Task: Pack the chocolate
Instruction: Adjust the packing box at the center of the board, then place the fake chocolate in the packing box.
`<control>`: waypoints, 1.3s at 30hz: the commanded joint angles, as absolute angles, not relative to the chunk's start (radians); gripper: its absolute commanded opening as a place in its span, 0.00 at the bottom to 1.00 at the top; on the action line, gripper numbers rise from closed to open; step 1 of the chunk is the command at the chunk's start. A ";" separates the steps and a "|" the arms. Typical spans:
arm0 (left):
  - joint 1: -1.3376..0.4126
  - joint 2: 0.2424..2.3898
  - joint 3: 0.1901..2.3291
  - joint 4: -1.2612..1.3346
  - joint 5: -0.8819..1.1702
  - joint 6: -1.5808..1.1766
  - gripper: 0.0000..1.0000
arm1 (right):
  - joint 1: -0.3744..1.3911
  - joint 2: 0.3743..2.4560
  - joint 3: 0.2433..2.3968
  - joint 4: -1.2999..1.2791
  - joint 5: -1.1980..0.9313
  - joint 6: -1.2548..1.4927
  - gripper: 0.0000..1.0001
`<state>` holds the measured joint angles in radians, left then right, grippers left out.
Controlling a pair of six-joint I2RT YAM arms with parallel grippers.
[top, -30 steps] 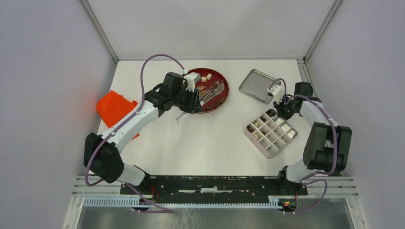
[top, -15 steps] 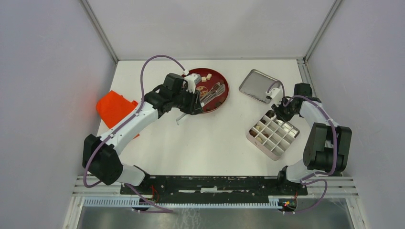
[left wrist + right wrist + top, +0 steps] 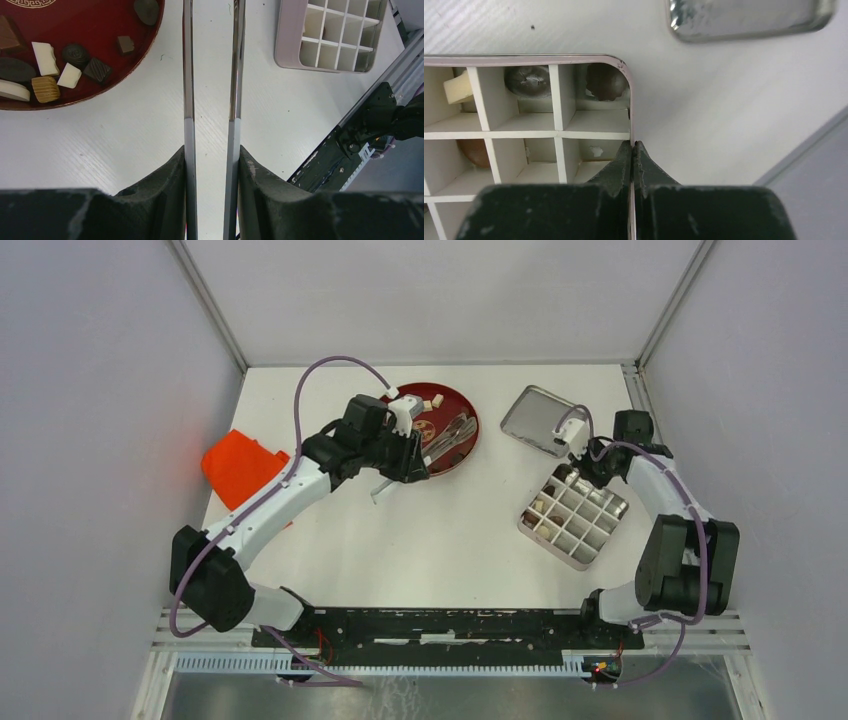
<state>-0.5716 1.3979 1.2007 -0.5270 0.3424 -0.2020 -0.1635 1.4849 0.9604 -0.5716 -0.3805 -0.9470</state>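
The white gridded box is far from the red plate and my left gripper's tweezers, so my right gripper needs to slide it nearer by its pink side.
Several chocolate pieces, dark, brown and cream, lie on the red plate, which sits at the back centre. My left gripper is shut on metal tweezers just in front of the plate; the tweezer arms stand apart with a chocolate between their tips. The white gridded box holds a few chocolates in its corner cells. My right gripper is shut on the box's pink outer wall at its far corner.
A shiny metal tray lies behind the box. The metal tweezers reach over the plate. An orange object sits at the left edge. The black base rail runs along the near side.
The right gripper stayed shut on the box wall. The box has shifted a little to the right and turned. The left arm has hardly moved.
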 commanded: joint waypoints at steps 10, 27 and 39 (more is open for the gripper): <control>-0.645 1.354 1.252 -0.490 0.340 -0.250 0.02 | -0.012 1.253 0.993 -0.405 -0.286 -0.871 0.00; -0.931 1.454 1.217 -0.299 0.233 -0.341 0.02 | 0.023 1.335 0.852 -0.302 -0.357 -0.476 0.00; -0.987 1.603 1.263 -0.334 0.211 -0.322 0.02 | 0.023 1.434 0.843 -0.305 -0.421 -0.415 0.16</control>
